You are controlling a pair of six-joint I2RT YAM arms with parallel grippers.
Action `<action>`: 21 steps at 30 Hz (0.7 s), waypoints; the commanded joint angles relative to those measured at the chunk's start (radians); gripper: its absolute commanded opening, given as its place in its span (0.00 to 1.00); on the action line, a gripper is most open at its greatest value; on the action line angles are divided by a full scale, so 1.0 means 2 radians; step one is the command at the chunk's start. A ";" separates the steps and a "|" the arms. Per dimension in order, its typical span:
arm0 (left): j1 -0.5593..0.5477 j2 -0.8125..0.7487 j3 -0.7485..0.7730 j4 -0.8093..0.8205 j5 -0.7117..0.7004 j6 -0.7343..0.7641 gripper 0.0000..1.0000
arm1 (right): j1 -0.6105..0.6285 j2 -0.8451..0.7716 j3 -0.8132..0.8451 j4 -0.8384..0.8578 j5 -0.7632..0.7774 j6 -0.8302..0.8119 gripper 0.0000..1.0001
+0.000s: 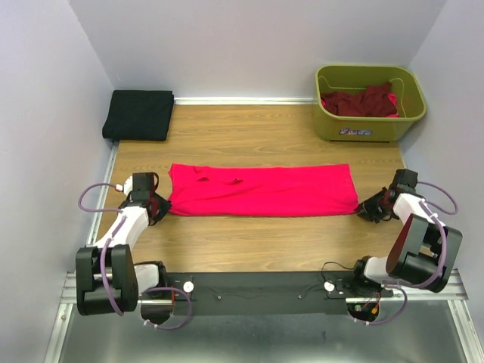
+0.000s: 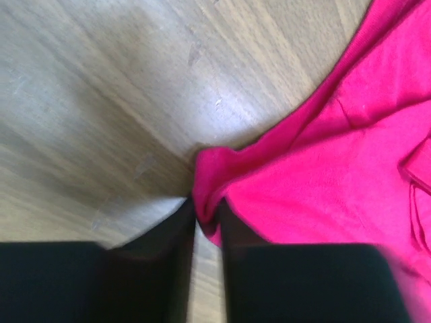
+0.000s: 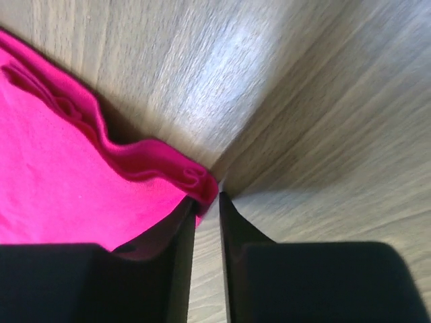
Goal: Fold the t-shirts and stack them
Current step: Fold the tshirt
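Note:
Next, my right gripper pinches one flap while my left gripper pulls the other (image 1: 202,178) out before folding, because small flaps (image 1: 236,181) wrinkle the pink-red t-shirt near its back edge.
The bright pink-red t-shirt (image 1: 261,189) lies folded into a long flat band across the middle of the wooden table. My left gripper (image 1: 161,206) is at the shirt's near left corner. In the left wrist view my left gripper (image 2: 207,210) is shut on a bunched bit of that corner (image 2: 209,171). My right gripper (image 1: 366,209) is at the near right corner. In the right wrist view my right gripper (image 3: 207,200) is pinched on the cloth's rolled edge (image 3: 192,176). A folded black t-shirt (image 1: 138,115) lies at the back left. Dark maroon t-shirts (image 1: 361,102) are heaped in the tub.
The olive-green plastic tub (image 1: 333,121) stands at the back right corner. White walls close in the table on the left, back and right. Bare wood (image 1: 249,242) lies between the shirt and the black mounting rail (image 1: 257,286) at the near edge.

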 commanded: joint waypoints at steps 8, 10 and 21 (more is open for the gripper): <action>0.009 -0.109 0.049 -0.094 -0.022 0.044 0.63 | 0.018 -0.070 0.057 -0.065 0.025 -0.076 0.61; 0.009 -0.127 0.072 -0.100 -0.032 0.058 0.64 | 0.060 -0.080 0.088 -0.071 0.042 -0.088 0.63; -0.055 -0.020 0.129 -0.001 0.064 0.115 0.61 | 0.387 0.015 0.238 0.007 0.017 -0.195 0.62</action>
